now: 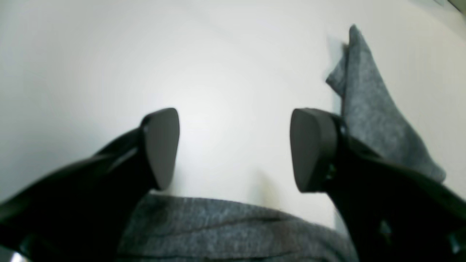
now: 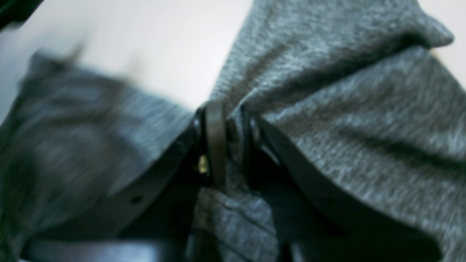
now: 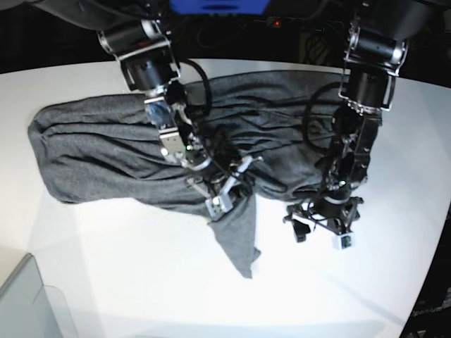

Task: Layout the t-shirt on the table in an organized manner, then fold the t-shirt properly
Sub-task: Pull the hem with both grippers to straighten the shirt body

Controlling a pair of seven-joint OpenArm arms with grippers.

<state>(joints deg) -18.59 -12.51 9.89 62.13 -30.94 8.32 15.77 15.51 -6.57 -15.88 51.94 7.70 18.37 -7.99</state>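
The t-shirt's flap (image 3: 239, 241) has loose folds (image 3: 276, 172) bunched up behind it. The flap will swing to the side and pull the t-shirt's far edge out straighter when I pull it.
The dark grey t-shirt (image 3: 106, 151) lies bunched and wrinkled across the white table (image 3: 141, 267), from the far left to under the arm on the right. My right gripper (image 3: 224, 201) is shut on a fold at the shirt's near edge, and a flap of cloth hangs down from it toward the front. In the right wrist view the fabric (image 2: 327, 91) is pinched between the fingers of that gripper (image 2: 229, 142). My left gripper (image 3: 323, 238) stands open over bare table just in front of the shirt's edge. Its pads (image 1: 162, 145) hold nothing, with shirt fabric (image 1: 236, 233) just behind them.
A translucent grey bin corner (image 3: 28, 303) sits at the front left. The table's curved edge (image 3: 430, 246) runs down the right side. A strip of the shirt (image 1: 371, 109) lies to the left of the left gripper.
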